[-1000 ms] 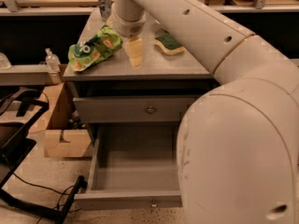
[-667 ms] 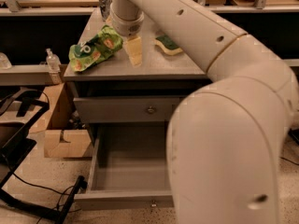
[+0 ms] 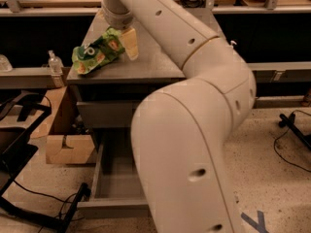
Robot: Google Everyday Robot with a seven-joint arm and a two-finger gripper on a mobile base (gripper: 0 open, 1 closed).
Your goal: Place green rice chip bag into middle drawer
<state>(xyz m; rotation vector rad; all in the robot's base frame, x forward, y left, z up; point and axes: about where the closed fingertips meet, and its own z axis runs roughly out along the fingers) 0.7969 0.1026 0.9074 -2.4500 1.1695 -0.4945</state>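
The green rice chip bag (image 3: 100, 51) shows plump, creased sides (image 3: 87, 58), so it will stay bulky when the robot lifts and carries it.
The green rice chip bag (image 3: 96, 52) lies on the grey cabinet top (image 3: 155, 64), near its left edge. My gripper (image 3: 122, 41) hangs from the wrist right at the bag's right end, touching or almost touching it. The middle drawer (image 3: 112, 181) is pulled open low at the cabinet's front. Its tray looks empty where it shows. My arm hides its right half.
A closed flat drawer front (image 3: 109, 113) sits above the open drawer. A cardboard box (image 3: 68, 142) stands left of the cabinet, and a small bottle (image 3: 55, 62) stands on the side shelf. Black stand legs and cables (image 3: 34, 188) lie on the floor at the left. My arm's bulk fills the middle and right.
My arm has swung further across the view and now covers the sponge and the cabinet's right side. The gripper has come closer to the bag's right end. The bag has not moved.
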